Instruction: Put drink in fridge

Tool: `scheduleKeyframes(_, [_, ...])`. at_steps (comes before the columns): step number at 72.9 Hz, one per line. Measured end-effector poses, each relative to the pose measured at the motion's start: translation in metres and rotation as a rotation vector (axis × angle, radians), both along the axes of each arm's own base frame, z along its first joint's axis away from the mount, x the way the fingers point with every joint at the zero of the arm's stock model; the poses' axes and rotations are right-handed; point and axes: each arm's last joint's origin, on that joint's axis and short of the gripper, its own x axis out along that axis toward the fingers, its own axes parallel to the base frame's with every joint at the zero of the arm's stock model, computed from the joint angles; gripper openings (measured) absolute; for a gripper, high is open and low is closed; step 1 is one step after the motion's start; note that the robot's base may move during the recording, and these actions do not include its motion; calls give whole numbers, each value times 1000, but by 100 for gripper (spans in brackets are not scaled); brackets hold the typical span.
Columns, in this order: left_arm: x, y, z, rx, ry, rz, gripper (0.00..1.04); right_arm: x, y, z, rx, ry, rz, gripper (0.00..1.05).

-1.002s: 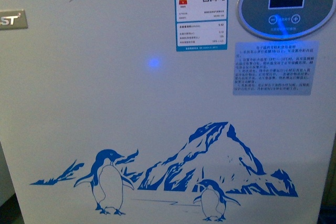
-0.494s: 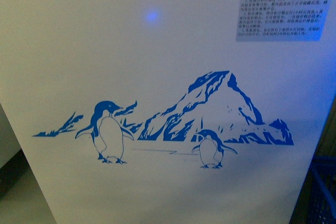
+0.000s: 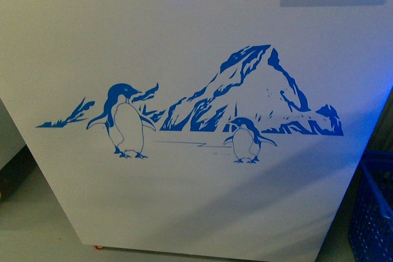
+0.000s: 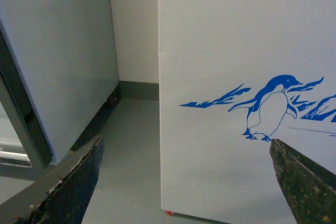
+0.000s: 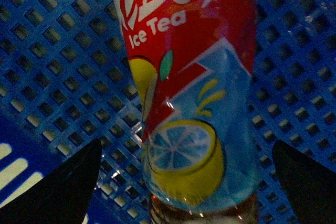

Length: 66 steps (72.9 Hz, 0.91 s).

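My gripper will open the fridge (image 3: 202, 194) from the top when it slides the fridge's lid back, because the white front (image 3: 184, 108) goes unbroken around the penguin-and-mountain decal.
The fridge (image 3: 196, 200) fills the front view: a white front with the blue penguin-and-mountain decal (image 3: 245, 102); its top and display are out of view. It also shows in the left wrist view (image 4: 220, 35). The drink (image 5: 194, 77) is a bottle with a red, blue and yellow "Ice Tea" label, seen close up in the right wrist view, inside a blue mesh basket (image 5: 52, 51). My right gripper (image 5: 186, 148) is open, its fingers either side of the bottle and apart from it. My left gripper (image 4: 186, 142) is open and empty, facing the fridge's front corner.
A blue plastic basket (image 3: 373, 213) stands on the floor at the fridge's right. A tall grey cabinet (image 4: 58, 51) stands left of the fridge, with a strip of grey floor (image 4: 131, 150) between them. A small red foot (image 4: 168, 212) shows under the fridge's corner.
The front view has dropped lower: the decal has risen in the picture, the round display and energy label have left the top, and the fridge's bottom edge, floor and blue basket have come into view.
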Motion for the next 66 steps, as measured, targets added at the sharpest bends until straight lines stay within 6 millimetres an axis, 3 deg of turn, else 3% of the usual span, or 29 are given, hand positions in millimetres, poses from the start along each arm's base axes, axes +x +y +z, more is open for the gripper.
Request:
scheduleKeyframes(17, [0,0,0,0,0,0,97,11,-2,-36,-7,67,-8,97])
scheduleKeyframes(31, [0,0,0,0,0,0,97,19,-8,-42,-35,73,14,97])
scheduleKeyframes(38, [0,0,0,0,0,0,97,19,-8,-42,-15,71,41,76])
scheduleKeyframes(46, [0,0,0,0,0,0,97,17,-7,-39,1,66,50,61])
scheduleKeyframes(57, [0,0,0,0,0,0,97,9,-3,-25,8,76,69,48])
scheduleKeyframes(66, [0,0,0,0,0,0,97,-6,3,-1,27,84,84,41])
